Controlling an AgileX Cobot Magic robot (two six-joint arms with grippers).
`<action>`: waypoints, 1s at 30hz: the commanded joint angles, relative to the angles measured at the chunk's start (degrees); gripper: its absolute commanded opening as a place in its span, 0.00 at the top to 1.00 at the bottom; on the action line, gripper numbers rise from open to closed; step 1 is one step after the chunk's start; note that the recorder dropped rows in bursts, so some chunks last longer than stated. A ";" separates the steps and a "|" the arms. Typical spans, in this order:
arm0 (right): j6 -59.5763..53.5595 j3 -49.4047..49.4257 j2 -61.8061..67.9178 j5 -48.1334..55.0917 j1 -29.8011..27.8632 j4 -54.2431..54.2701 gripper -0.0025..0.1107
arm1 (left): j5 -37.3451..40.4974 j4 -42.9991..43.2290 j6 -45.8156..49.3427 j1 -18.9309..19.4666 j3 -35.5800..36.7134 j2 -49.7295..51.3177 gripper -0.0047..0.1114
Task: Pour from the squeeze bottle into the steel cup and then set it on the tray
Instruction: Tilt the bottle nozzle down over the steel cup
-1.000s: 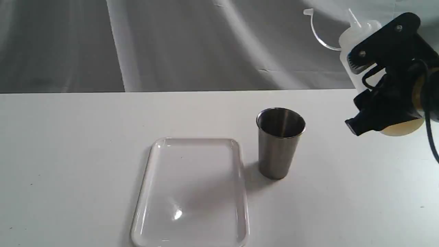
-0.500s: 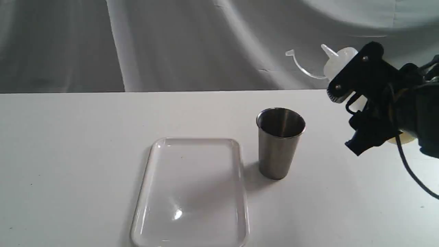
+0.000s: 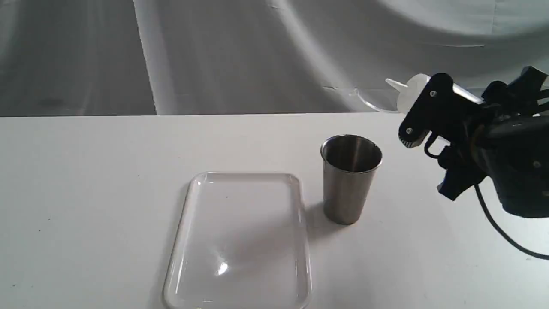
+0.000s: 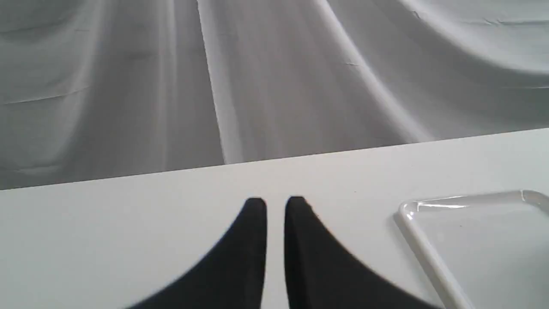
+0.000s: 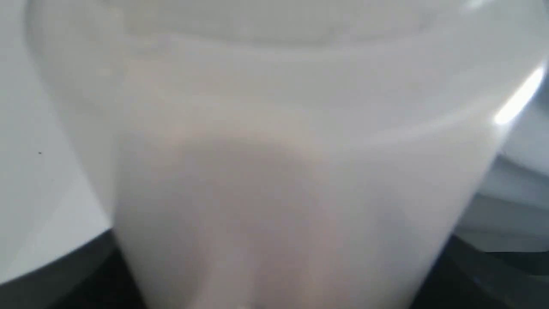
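Note:
The squeeze bottle's nozzle (image 3: 396, 84) is pointing up and is short of the steel cup's opening (image 3: 352, 153). Next, my right gripper moves it closer and tilts the nozzle down.
The squeeze bottle (image 3: 411, 91) hangs in the air to the right of the steel cup (image 3: 351, 184), tilted with its cone nozzle pointing left at a height above the cup's rim. My right gripper (image 3: 431, 156) is shut on its body, most of which is hidden behind the black fingers. In the right wrist view the whitish bottle (image 5: 274, 171) fills the picture. The cup stands upright on the table just right of the tray (image 3: 188, 206). My left gripper (image 4: 276, 204) is shut with nothing in it, held level well above the table top, out of the fixed camera's view.
The bottle's thin cap strap (image 3: 364, 102) trails to the left of the nozzle. A white table (image 3: 85, 193) carries everything, and a grey cloth backdrop (image 3: 214, 51) hangs behind its far edge. A black cable (image 3: 497, 227) droops below the right arm.
My right gripper has carried the bottle down and to the left, nearer the cup, and tipped it from nearly upright to a steep lean with the nozzle pointing left. Cup and tray have not moved.

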 commanded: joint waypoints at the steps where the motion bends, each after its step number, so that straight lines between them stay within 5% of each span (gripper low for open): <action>1: 0.80 -0.73 -0.15 3.13 0.49 -2.50 0.53 | -0.09 0.04 -0.15 -0.31 0.25 -0.27 0.89; 30: -4.77 -8.58 7.69 7.56 0.49 -2.50 0.53 | -0.09 0.04 -0.30 -0.31 0.25 -0.27 0.89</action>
